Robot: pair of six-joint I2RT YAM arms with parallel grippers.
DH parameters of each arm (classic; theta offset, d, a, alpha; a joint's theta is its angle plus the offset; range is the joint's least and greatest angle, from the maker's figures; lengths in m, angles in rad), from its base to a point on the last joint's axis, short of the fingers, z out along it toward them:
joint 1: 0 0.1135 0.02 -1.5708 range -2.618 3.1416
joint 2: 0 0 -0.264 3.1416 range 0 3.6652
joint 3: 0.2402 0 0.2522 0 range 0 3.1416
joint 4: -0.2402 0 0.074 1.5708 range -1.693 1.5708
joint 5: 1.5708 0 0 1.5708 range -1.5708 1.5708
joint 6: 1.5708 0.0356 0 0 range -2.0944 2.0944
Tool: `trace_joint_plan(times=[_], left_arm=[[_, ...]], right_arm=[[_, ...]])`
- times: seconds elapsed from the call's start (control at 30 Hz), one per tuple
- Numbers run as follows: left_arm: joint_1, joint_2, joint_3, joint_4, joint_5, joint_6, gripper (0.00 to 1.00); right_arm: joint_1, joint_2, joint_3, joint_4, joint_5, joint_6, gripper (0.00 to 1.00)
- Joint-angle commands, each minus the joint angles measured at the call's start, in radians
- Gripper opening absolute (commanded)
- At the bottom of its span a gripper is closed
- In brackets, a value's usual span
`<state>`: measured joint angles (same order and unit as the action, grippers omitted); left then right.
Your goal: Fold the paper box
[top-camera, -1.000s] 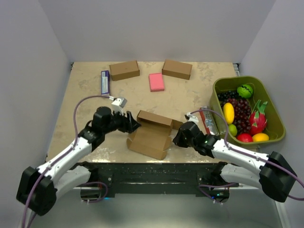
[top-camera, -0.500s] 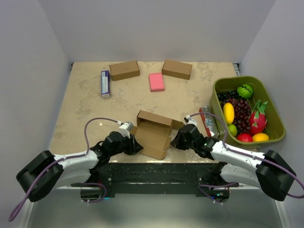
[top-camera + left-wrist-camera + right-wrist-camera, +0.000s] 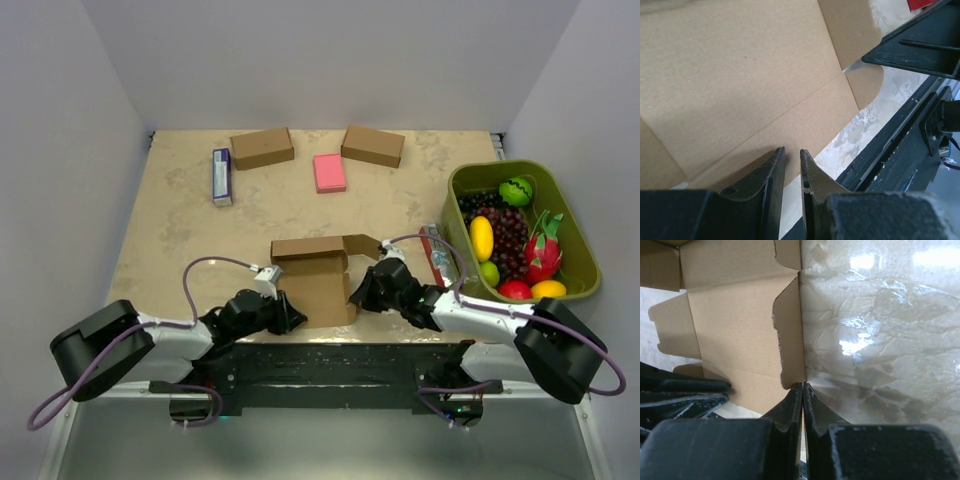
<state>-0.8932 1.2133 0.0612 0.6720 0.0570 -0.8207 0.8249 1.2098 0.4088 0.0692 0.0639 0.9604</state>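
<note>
The back side's end flap (image 3: 364,244) sticks out past the box while my right gripper is at the side flap's near corner (image 3: 788,381). I should bend that end flap in.
The paper box (image 3: 318,285) is a brown cardboard mailer, partly folded, with its back wall and side flaps raised, lying near the table's front edge. It fills the left wrist view (image 3: 740,75) and shows in the right wrist view (image 3: 735,335). My left gripper (image 3: 296,317) lies low at the box's near left corner. Its jaws (image 3: 792,152) stand a narrow gap apart, and only table and the cardboard's edge show between them. My right gripper (image 3: 356,294) is at the box's right side. Its jaws (image 3: 803,386) are pressed together at the bottom corner of an upright side flap.
Two ready-made brown boxes (image 3: 262,148) (image 3: 373,146) and a pink pad (image 3: 329,172) sit at the back. A blue and white pack (image 3: 221,176) lies back left. A green basket (image 3: 452,192) of fruit stands right, with a red wrapper (image 3: 433,254) beside it. The black front rail (image 3: 320,360) lies just in front of the box.
The box has turned square, its back wall shifting left. My left arm swung down to its near left corner and its jaws narrowed. My right gripper closed and moved slightly left.
</note>
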Motion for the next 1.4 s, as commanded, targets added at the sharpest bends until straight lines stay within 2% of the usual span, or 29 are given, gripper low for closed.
trace_joint_plan(times=[0.0, 0.2, 0.5, 0.6, 0.67, 0.7, 0.77, 0.8, 0.93, 1.23, 1.37], left_arm=[[-0.03, 0.037, -0.029, 0.064, -0.042, -0.032, 0.23], [-0.039, 0.061, -0.029, 0.066, -0.048, -0.044, 0.19], [-0.044, 0.075, -0.037, 0.067, -0.042, -0.051, 0.17], [-0.044, 0.071, -0.041, 0.063, -0.045, -0.052, 0.17], [-0.044, 0.066, -0.043, 0.058, -0.046, -0.055, 0.17], [-0.044, 0.066, -0.044, 0.057, -0.049, -0.058, 0.17], [-0.044, 0.066, -0.044, 0.057, -0.049, -0.058, 0.17], [-0.044, 0.066, -0.046, 0.057, -0.051, -0.058, 0.17], [-0.046, 0.066, -0.044, 0.057, -0.049, -0.058, 0.17], [-0.044, 0.066, -0.044, 0.055, -0.049, -0.058, 0.17], [-0.046, 0.069, -0.044, 0.055, -0.049, -0.057, 0.17]], right_arm=[[0.013, 0.04, 0.054, 0.092, -0.012, -0.029, 0.06], [0.017, 0.074, 0.108, 0.064, 0.059, -0.054, 0.05], [0.017, 0.161, 0.16, 0.121, 0.056, -0.114, 0.06], [0.016, 0.165, 0.186, 0.072, 0.069, -0.126, 0.06], [0.016, 0.149, 0.199, 0.047, 0.085, -0.132, 0.11], [0.016, 0.122, 0.202, 0.008, 0.121, -0.135, 0.23], [0.008, 0.096, 0.209, -0.025, 0.152, -0.147, 0.31], [0.006, 0.074, 0.211, -0.04, 0.163, -0.163, 0.39], [-0.009, 0.071, 0.217, -0.045, 0.165, -0.186, 0.49], [-0.009, 0.18, 0.251, -0.009, 0.154, -0.248, 0.57], [-0.004, 0.192, 0.268, 0.024, 0.12, -0.284, 0.51]])
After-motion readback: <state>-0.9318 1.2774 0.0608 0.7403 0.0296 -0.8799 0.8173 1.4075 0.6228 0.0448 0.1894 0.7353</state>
